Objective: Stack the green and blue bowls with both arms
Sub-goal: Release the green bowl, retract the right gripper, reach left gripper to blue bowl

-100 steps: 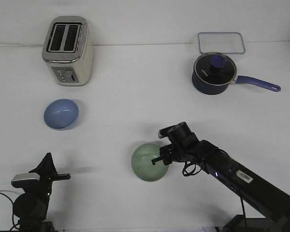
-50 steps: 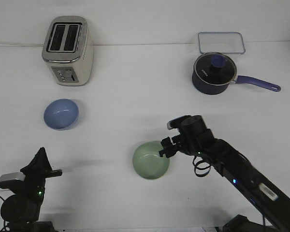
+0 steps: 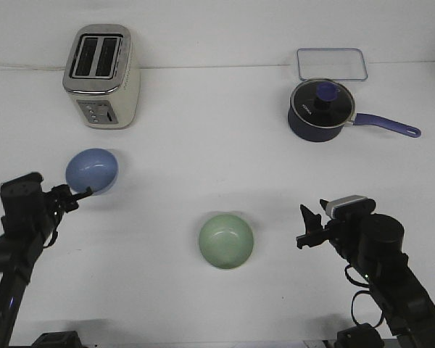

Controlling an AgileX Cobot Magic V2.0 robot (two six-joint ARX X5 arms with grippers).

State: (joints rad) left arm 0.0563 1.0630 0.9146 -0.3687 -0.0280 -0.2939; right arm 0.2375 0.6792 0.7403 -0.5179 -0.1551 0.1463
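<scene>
The blue bowl (image 3: 92, 171) seems to be the same width as the green bowl (image 3: 226, 241), so when I stack it inside, it will block the green bowl from view from above.
The pale green bowl (image 3: 225, 241) sits upright on the white table at front centre, with nothing touching it. The light blue bowl (image 3: 93, 170) is at the left, in front of the toaster, and sits flat on the table. My left gripper (image 3: 78, 196) has its fingertips at the blue bowl's near-left rim; I cannot tell whether the jaws hold the rim. My right gripper (image 3: 303, 226) is open and empty, about a bowl's width right of the green bowl.
A cream and silver toaster (image 3: 101, 76) stands at the back left. A dark navy saucepan (image 3: 320, 110) with a long handle pointing right is at the back right. A clear rectangular lid (image 3: 332, 64) lies behind the saucepan.
My right gripper has drawn back to the right, away from the green bowl's rim. My left arm has risen and reached forward to the blue bowl, which still sits flat.
</scene>
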